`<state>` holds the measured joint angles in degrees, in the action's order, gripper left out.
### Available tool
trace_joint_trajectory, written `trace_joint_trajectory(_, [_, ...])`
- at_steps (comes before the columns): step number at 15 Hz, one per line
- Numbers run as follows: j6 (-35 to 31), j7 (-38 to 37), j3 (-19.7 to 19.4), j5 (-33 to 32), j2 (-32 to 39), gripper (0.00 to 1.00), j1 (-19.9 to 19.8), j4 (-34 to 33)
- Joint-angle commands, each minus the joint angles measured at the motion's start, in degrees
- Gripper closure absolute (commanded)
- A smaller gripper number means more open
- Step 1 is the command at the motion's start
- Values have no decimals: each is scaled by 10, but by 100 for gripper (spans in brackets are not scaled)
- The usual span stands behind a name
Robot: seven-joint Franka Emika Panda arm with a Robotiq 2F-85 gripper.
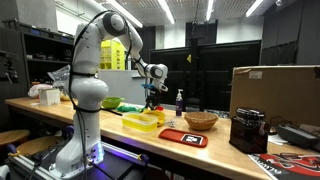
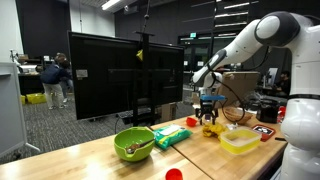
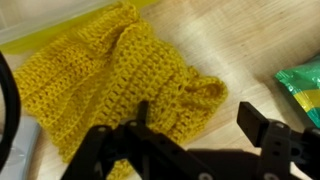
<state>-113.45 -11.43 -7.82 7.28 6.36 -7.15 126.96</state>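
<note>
The yellow cloth's corner [image 3: 212,92] is just past my gripper's fingers, which are still apart. My gripper should move down around that corner [image 3: 198,106] next, before it grips and lifts the cloth.
A yellow crocheted cloth [image 3: 120,75] lies crumpled on the wooden table [image 3: 250,40]. My gripper [image 3: 200,125] hangs just above the cloth's near right corner, jaws spread wide. One finger [image 3: 140,115] is over the yarn and the other finger [image 3: 258,125] is over bare wood, and nothing is gripped. In both exterior views the arm reaches down over the bench, with the gripper [image 1: 152,97] [image 2: 209,106] right above the cloth [image 2: 211,128].
A green packet [image 3: 303,85] [image 2: 172,136] lies beside the cloth. Also on the bench are a green bowl [image 2: 133,145], a yellow container [image 2: 240,140] [image 1: 142,121], a wicker basket [image 1: 201,120], a red tray [image 1: 183,137], a dark bottle [image 1: 180,101], a black machine [image 1: 248,130] and a cardboard box [image 1: 275,90].
</note>
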Motion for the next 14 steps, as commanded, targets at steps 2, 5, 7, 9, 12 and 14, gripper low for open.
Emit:
trace_joint_trajectory(2, [-12, 14, -2, 10, -16, 49, -4, 18])
trace_joint_trajectory(5, [-14, 13, -2, 7, -17, 73, -4, 18])
trace_joint_trajectory(7, [-14, 12, -2, 6, -19, 88, -4, 18])
trace_joint_trajectory(9, [-14, 12, -2, 6, -20, 100, -3, 18])
trace_joint_trajectory(12, [-13, 10, -1, 4, -22, 74, -3, 19])
trace_joint_trajectory(14, [-14, 9, -1, 4, -24, 70, -2, 20])
